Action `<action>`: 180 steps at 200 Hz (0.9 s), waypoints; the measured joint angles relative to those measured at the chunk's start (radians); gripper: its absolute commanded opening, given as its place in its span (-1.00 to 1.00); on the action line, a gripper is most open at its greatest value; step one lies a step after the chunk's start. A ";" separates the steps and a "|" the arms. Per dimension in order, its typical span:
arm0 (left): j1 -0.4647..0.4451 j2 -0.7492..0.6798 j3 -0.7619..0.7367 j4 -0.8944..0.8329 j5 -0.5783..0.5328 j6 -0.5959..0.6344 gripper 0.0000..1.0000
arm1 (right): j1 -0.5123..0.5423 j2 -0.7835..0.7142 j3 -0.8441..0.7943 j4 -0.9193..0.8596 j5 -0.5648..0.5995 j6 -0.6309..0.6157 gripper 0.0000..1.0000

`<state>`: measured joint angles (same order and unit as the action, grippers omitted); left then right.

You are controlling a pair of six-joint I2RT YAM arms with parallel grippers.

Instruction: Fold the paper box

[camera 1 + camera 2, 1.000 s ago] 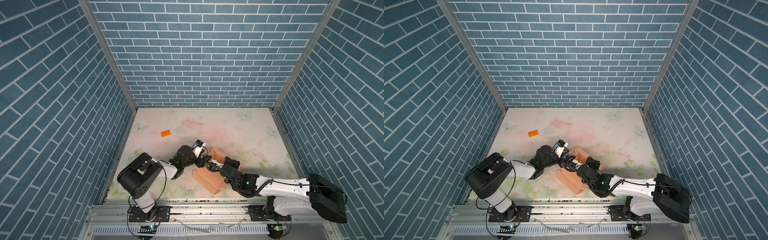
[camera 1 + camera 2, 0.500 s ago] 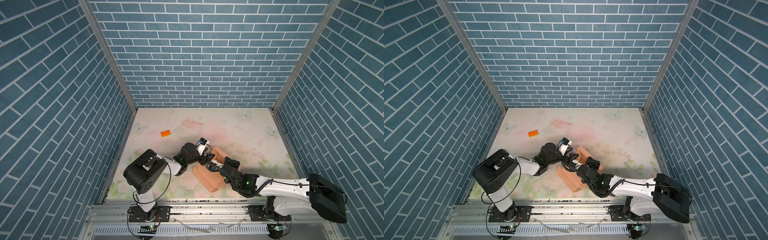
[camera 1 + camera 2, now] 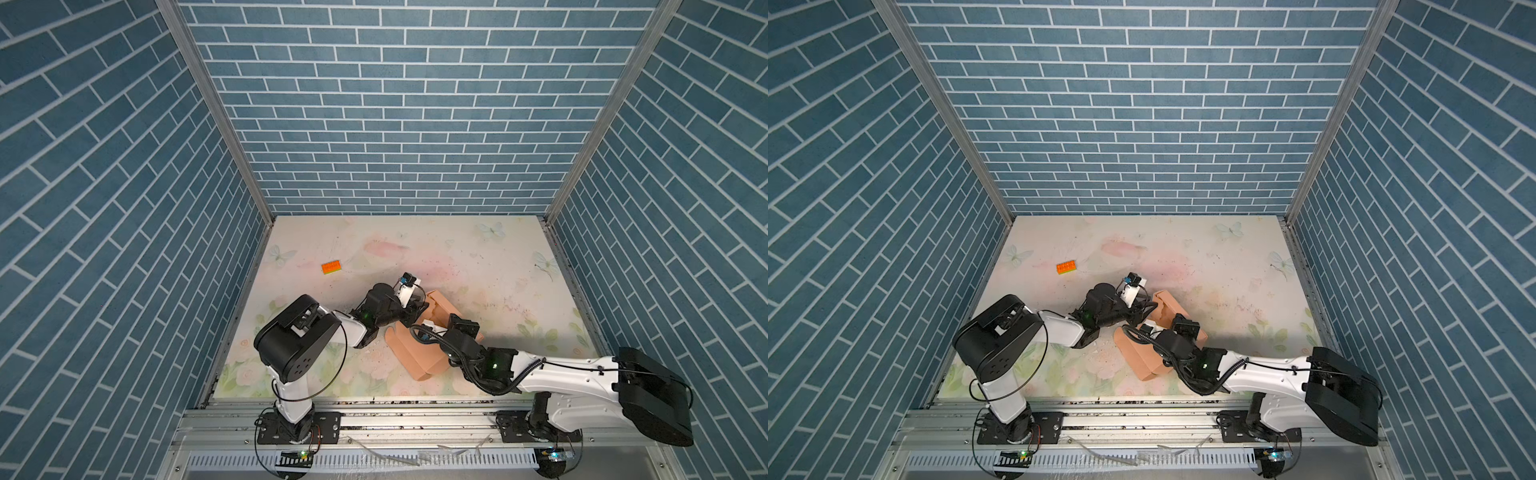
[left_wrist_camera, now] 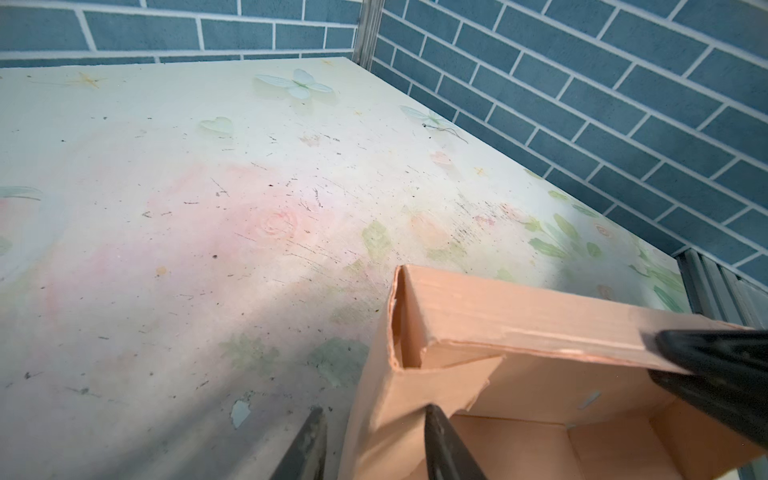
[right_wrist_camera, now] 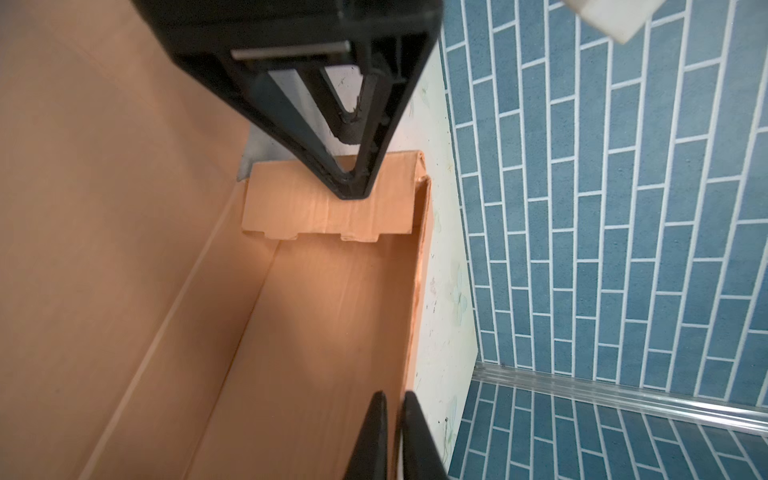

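Next, I close my left gripper around both layers [image 4: 395, 389] near the box's corner, pinching them flat before turning the box, as the folded flap [image 5: 304, 212] stands off its end.
The peach-tan paper box [image 3: 419, 353] [image 3: 1142, 353] lies part-folded at the front middle of the table, its walls standing. My left gripper [image 3: 419, 309] [image 3: 1148, 309] [image 4: 376, 419] straddles its far end wall [image 4: 386, 395]. One finger [image 4: 444, 444] is inside against the folded flap; the other finger [image 4: 307, 444] is outside with a small gap showing. My right gripper [image 3: 451, 320] [image 3: 1177, 322] [image 5: 397, 415] is shut on the rim of the box's long side wall [image 5: 415, 291]. The left gripper's inner finger [image 5: 353, 183] shows in front of the end flap [image 5: 328, 212].
A small orange studded brick [image 3: 331, 268] [image 3: 1066, 267] lies at the far left of the floral table [image 3: 478, 257]. Blue brick walls close in three sides. A metal rail [image 3: 395, 419] runs along the front, where both arm bases stand.
My left arm has swung right to the box's end wall and its jaws have narrowed around that wall. The right gripper has kept its hold and place.
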<state>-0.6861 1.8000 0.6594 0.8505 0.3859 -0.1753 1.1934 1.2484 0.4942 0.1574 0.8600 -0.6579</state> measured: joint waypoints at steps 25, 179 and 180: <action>0.000 0.000 0.006 0.000 -0.005 -0.011 -0.35 | 0.000 0.000 0.000 0.002 0.000 0.000 -0.78; 0.000 0.045 0.077 0.016 0.082 -0.027 -0.10 | 0.000 -0.002 0.000 0.027 -0.010 0.005 -0.78; 0.000 0.045 0.079 0.016 0.082 -0.027 -0.10 | 0.000 -0.002 0.000 0.027 -0.010 0.005 -0.78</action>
<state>-0.6861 1.8450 0.7380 0.8665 0.4683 -0.2024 1.1934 1.2461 0.4942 0.1848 0.8505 -0.6525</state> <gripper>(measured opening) 0.474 0.111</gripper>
